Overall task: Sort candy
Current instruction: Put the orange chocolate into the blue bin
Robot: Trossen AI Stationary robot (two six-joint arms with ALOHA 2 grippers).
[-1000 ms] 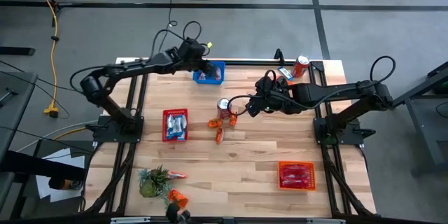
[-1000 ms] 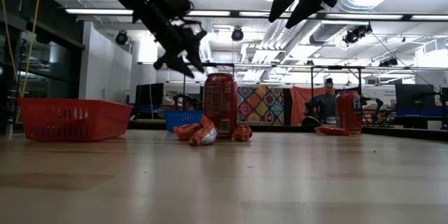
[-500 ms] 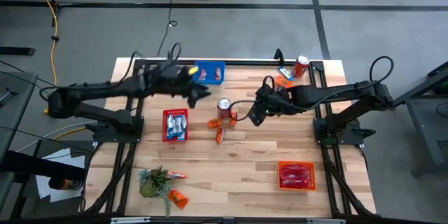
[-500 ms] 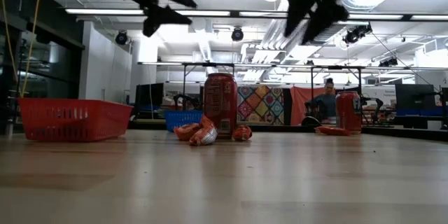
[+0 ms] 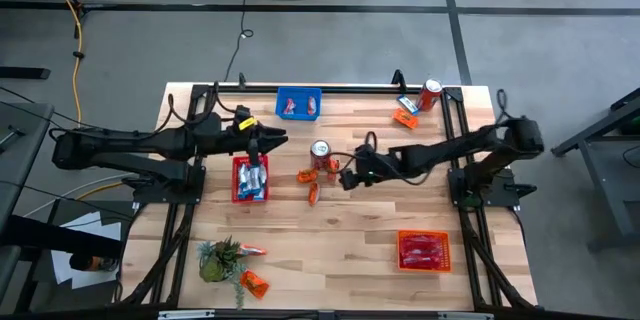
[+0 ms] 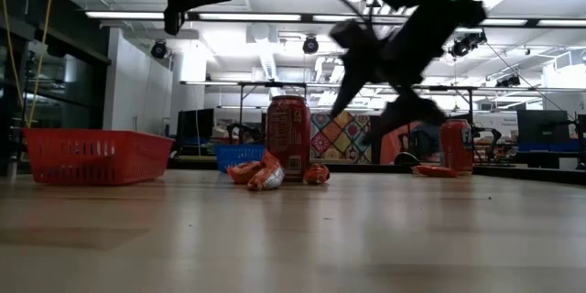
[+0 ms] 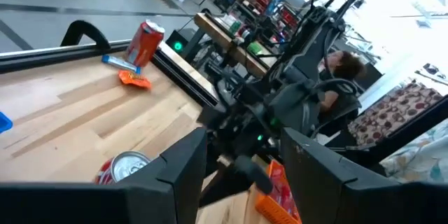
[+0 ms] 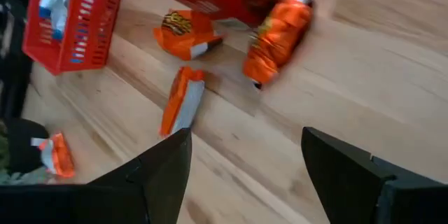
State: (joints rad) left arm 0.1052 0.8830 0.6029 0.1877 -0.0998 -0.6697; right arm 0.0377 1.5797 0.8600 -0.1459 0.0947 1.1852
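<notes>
The nearest orange packet is right up against the red drink can's base [image 8: 253, 15], so my right gripper should come in at an angle from the packet's clear side [image 8: 301, 66].
Three orange candy packets [image 5: 307, 175] [image 8: 273, 31] [image 8: 183, 31] [image 8: 180, 101] lie flat on the table next to an upright red drink can [image 5: 320, 150]. My right gripper [image 5: 345, 177] [image 8: 246, 136] hangs open just right of them, slanting down, with nothing between its fingers. My left gripper [image 5: 280, 140] [image 7: 245, 140] is open and empty. It points level, high above the far end of the left red basket [image 5: 250, 178], which holds blue-and-white candy. The blue basket [image 5: 299, 103] holds a few candies. The right red basket [image 5: 423, 250] holds pink-red candy.
A second can [image 5: 430, 93] stands at the far right corner, with an orange packet [image 5: 405, 118] and a blue packet [image 5: 404, 103] beside it. A small green plant [image 5: 218, 260] sits at the near left with two loose candies [image 5: 252, 251] [image 5: 252, 282] next to it.
My left gripper has drawn back from over the blue basket toward the table's left and near side, rising a little and levelling out. My right gripper has sunk toward the table beside the orange candies, tipping downward and rolling. Both stay open.
</notes>
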